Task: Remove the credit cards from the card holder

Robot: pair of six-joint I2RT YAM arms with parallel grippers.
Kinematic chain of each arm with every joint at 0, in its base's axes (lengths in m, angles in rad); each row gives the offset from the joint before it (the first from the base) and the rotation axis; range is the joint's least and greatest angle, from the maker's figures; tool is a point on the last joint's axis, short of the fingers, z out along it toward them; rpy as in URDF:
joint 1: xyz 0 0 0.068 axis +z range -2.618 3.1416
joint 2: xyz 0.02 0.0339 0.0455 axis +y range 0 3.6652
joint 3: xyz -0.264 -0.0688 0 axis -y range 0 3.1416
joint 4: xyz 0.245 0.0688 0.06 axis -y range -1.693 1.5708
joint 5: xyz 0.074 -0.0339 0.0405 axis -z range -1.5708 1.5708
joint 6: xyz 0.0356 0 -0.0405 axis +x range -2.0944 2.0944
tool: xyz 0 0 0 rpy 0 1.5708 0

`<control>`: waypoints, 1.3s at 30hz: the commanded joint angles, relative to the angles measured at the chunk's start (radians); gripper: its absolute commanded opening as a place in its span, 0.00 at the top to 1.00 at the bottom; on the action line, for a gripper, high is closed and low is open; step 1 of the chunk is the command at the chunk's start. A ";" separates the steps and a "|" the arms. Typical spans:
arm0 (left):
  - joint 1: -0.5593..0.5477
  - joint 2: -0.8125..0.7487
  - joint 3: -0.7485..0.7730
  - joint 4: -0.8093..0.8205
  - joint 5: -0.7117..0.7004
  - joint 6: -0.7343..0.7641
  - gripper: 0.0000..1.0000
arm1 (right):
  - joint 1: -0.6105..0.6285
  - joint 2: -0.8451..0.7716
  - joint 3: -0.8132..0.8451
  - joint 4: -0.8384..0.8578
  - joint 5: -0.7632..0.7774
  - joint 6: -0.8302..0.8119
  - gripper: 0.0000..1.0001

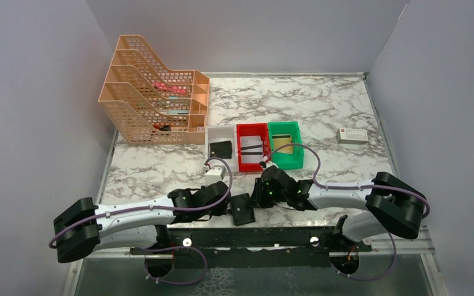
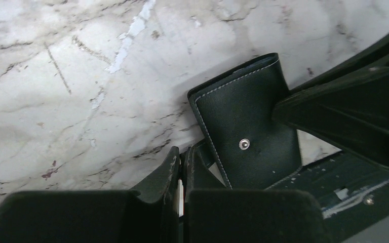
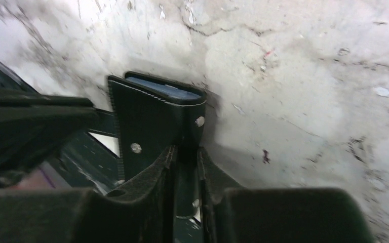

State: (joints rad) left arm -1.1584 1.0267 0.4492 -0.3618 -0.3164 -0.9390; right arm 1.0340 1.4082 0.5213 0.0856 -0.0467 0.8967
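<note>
The card holder's stitched side (image 2: 245, 116) is folded over the card holder's inside, so next my left gripper pulls the black strap (image 2: 204, 152) away from my right gripper to open the card holder.
The black card holder (image 1: 242, 209) lies at the table's near edge between my two grippers. The left wrist view shows its stitched outer face and a metal snap (image 2: 248, 131). My left gripper (image 2: 182, 152) is shut on the strap that sticks out from the holder's left side. My right gripper (image 3: 185, 152) is shut on a black flap of the card holder (image 3: 152, 116), whose blue-grey inner edge shows on top. A tan-gold credit card (image 1: 284, 148) lies in the green bin (image 1: 298, 145). No card shows inside the holder.
A red bin (image 1: 241, 148) with a striped white card and a white bin (image 1: 212, 143) with a black square piece stand beside the green one. A peach file rack (image 1: 154, 92) stands back left. A white box (image 1: 352, 136) lies at the right. The black base rail (image 1: 253, 237) runs just in front of the holder.
</note>
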 commanded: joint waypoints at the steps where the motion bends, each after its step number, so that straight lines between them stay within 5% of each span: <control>1: 0.001 -0.102 0.023 0.054 0.010 0.046 1.00 | 0.008 -0.086 -0.007 -0.151 0.006 -0.075 0.71; 8: 0.001 -0.177 0.042 0.148 0.078 0.094 1.00 | 0.007 -0.259 0.008 -0.329 0.160 -0.077 0.53; 17: -0.038 0.033 0.171 0.268 0.131 0.152 1.00 | 0.006 -0.542 -0.054 -0.558 0.403 0.036 0.29; 26: -0.047 0.021 0.196 0.311 0.090 0.141 1.00 | 0.005 -0.711 -0.160 -0.525 0.324 0.077 0.25; 32: -0.046 -0.051 0.160 0.157 -0.042 0.067 1.00 | 0.006 -0.688 -0.161 -0.486 0.267 0.059 0.23; 39: -0.044 -0.163 0.054 0.078 -0.131 -0.020 1.00 | 0.005 -0.545 -0.214 -0.211 0.026 0.063 0.27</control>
State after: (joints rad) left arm -1.1999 0.9142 0.5472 -0.2131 -0.3550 -0.8932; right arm 1.0351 0.7864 0.3439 -0.3267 0.1471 0.9501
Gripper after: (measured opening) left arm 0.026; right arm 0.764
